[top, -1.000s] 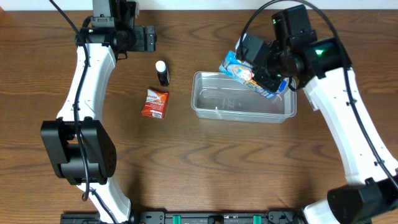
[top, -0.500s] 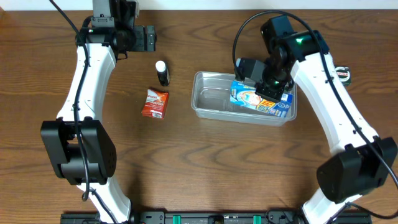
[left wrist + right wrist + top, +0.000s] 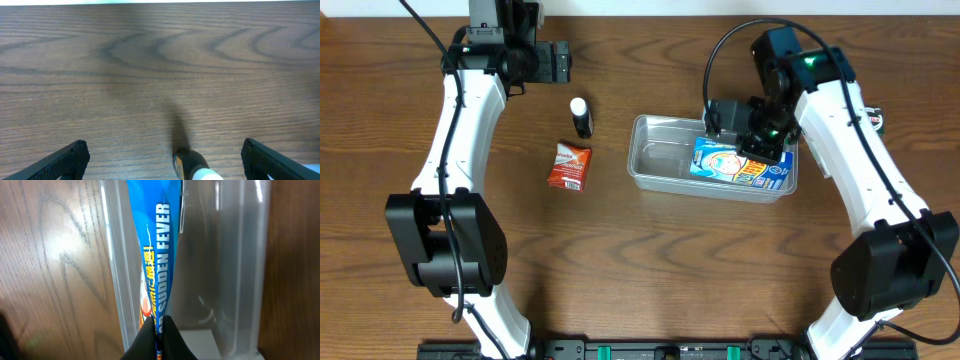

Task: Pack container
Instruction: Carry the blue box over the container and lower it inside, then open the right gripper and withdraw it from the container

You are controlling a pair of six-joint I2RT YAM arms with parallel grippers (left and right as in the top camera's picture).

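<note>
The blue carton (image 3: 720, 163) is lined up with the container's long side and is inside the container's sides, so the robot's right gripper should keep going down until the carton sits on the container's bottom (image 3: 195, 282).
The clear plastic container (image 3: 665, 160) stands right of the table's middle; its wall also shows in the right wrist view (image 3: 240, 270). My right gripper (image 3: 752, 140) is shut on a flat blue carton (image 3: 740, 165) and holds it down inside the container's right half; the wrist view shows the fingers (image 3: 160, 330) pinching the carton (image 3: 157, 255) edge-on. My left gripper (image 3: 560, 62) is open and empty at the far left, just behind a small black bottle with a white cap (image 3: 581, 117), whose top shows between its fingers (image 3: 160, 160). A red packet (image 3: 568, 165) lies left of the container.
A small square dark box with a round label (image 3: 872, 120) lies on the table behind my right arm. The table's far edge (image 3: 160, 4) runs close behind my left gripper.
My right gripper has carried the blue carton from above the container's far right corner down into the container and laid it flatter. The left arm has not moved.
</note>
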